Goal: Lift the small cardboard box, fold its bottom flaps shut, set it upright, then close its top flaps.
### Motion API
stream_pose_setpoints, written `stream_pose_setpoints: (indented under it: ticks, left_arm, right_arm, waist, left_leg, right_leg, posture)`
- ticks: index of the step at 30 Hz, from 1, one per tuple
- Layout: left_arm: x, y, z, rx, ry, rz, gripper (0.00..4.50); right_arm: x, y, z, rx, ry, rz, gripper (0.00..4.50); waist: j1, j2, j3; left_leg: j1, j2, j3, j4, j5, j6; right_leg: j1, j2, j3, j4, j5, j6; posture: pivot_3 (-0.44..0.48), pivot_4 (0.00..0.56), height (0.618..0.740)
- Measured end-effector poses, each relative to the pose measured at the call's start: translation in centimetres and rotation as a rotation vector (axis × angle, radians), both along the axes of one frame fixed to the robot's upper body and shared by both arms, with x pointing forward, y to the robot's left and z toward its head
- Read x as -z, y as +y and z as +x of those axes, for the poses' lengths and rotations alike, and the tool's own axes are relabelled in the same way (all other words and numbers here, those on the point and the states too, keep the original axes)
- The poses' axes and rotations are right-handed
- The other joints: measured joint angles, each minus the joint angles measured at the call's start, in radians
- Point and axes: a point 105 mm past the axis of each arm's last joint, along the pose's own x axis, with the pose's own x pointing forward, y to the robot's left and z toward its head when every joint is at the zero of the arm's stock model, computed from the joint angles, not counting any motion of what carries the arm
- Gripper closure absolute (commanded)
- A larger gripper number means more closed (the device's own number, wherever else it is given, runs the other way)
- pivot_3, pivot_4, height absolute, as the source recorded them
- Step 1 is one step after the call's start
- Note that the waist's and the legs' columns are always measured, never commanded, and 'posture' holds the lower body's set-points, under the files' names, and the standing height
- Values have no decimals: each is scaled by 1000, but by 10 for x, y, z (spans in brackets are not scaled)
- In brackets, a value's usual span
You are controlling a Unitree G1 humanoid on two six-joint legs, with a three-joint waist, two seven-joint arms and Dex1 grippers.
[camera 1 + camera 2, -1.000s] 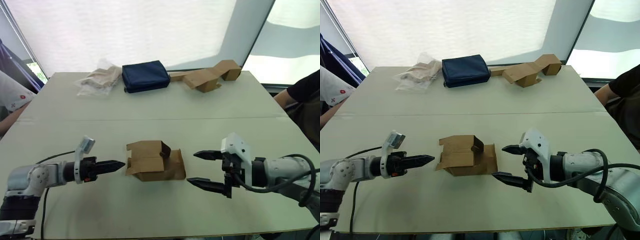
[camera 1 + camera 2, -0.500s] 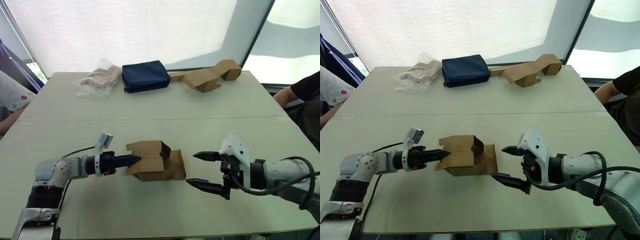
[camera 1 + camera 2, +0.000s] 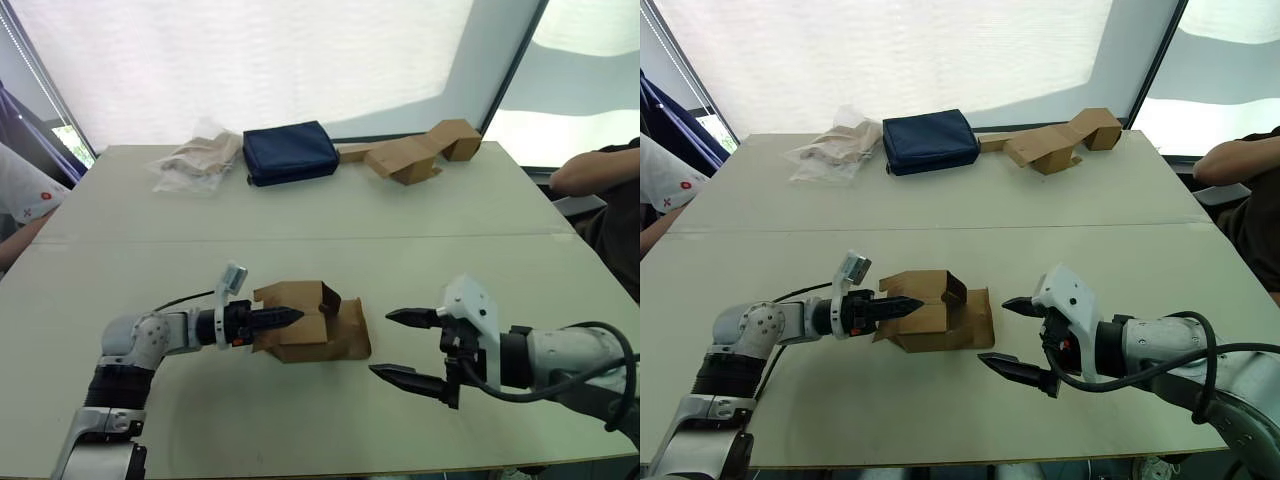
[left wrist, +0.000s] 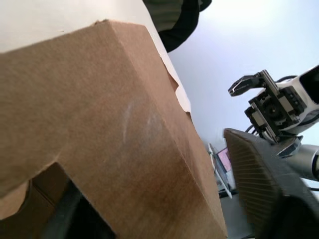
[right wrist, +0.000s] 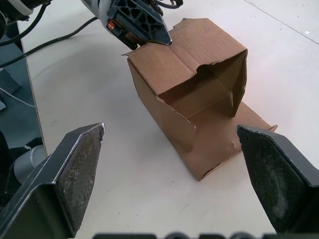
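Note:
The walls already stand squared around the hollow opening (image 3: 329, 299), so I expect the cardboard box (image 3: 296, 326) to keep its shape when I lift it by one panel.
The small cardboard box (image 3: 300, 325) lies on its side at mid-table, its open end facing right. One flap (image 3: 350, 335) lies flat on the table and another stands up at the opening. My left gripper (image 3: 290, 317) reaches in from the left, turned so its fingers stack one above the other. They stand open astride the box's top panel (image 4: 124, 129): the upper finger (image 4: 264, 184) is over it and the lower one mostly hidden beneath. My right gripper (image 3: 383, 345) hangs open just right of the box (image 5: 189, 64), apart from it. I cannot tell the bottom flaps from the top flaps.
At the table's far edge lie a navy pouch (image 3: 292, 152), a crumpled plastic bag (image 3: 198, 160) and a larger bent cardboard piece (image 3: 415, 153). A person's sleeve (image 3: 20, 195) shows at the left edge and another person's arm (image 3: 598, 170) at the right.
My left gripper has moved right from clear of the box until its fingers reach over the box's left end. The right gripper dropped slightly toward the near edge. The box has stayed put.

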Motion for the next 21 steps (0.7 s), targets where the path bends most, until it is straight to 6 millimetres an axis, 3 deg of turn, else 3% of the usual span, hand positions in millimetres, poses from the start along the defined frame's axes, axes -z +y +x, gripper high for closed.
stream_pose_setpoints:
  ticks: [4, 5, 14, 17, 21]
  left_arm:
    - [-1, 0, 0, 1, 0, -6, 4297]
    - [-1, 0, 0, 2, 0, -9, 4457]
    - [-5, -2, -1, 4, -9, -28, 4457]
    - [-4, -2, -1, 2, -8, -26, 3713]
    - [-3, -2, -2, 4, -2, -23, 2161]
  right_arm:
    - [1, 2, -1, -6, 2, 3, 0]
    - [2, 2, -1, -8, 5, 2, 0]
    - [4, 4, -2, -20, 17, 0, 0]
    - [5, 6, -2, -27, 22, -2, 0]
    - [6, 6, -1, -29, 21, -6, 0]
  waist:
    - [1, 0, 0]
    - [1, 0, 0]
    - [1, 0, 0]
    - [1, 0, 0]
    - [1, 0, 0]
  left_leg:
    - [0, 0, 0, 0, 0, 0]
    - [0, 0, 0, 0, 0, 0]
    - [0, 0, 0, 0, 0, 0]
    - [0, 0, 0, 0, 0, 0]
    - [0, 0, 0, 0, 0, 0]
  right_leg:
    - [0, 0, 0, 0, 0, 0]
    - [0, 0, 0, 0, 0, 0]
    - [0, 0, 0, 0, 0, 0]
    - [0, 0, 0, 0, 0, 0]
    - [0, 0, 0, 0, 0, 0]
  posture:
    - [0, 150, 740]
    - [0, 150, 740]
    - [0, 150, 740]
    - [0, 150, 740]
    - [0, 150, 740]
